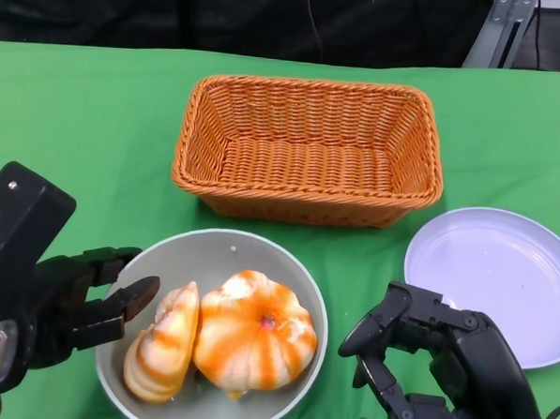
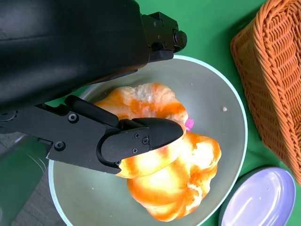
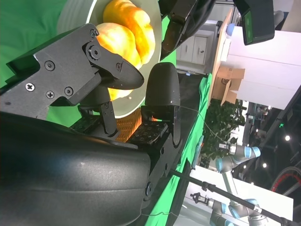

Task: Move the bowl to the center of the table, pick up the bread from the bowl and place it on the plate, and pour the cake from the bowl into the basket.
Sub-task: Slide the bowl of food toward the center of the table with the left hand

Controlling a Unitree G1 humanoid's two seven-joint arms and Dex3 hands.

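I see a yellow corner [image 1: 237, 393] peeking out beneath the round, pumpkin-shaped bread [image 1: 257, 332], so I should expect cake hidden under the bread when I lift it.
A grey bowl [image 1: 295, 285] stands near the table's front, in front of the basket. It holds a small striped orange-and-white bread [image 1: 165, 340] on its left and a round, pumpkin-shaped bread [image 1: 255, 335] beside it. My left hand [image 1: 78, 302] is at the bowl's left rim, fingers apart, with one fingertip [image 2: 155, 136] reaching over the bread [image 2: 141, 96]; I see no closed hold on the rim. My right hand [image 1: 432, 363] hovers open just right of the bowl [image 3: 157, 33], between it and the white plate [image 1: 497, 273]. The wicker basket [image 1: 307, 150] is empty.
Green cloth covers the table. The basket stands behind the bowl at the middle, and the plate lies at the right front close to my right hand. Bare cloth lies to the left of the basket.
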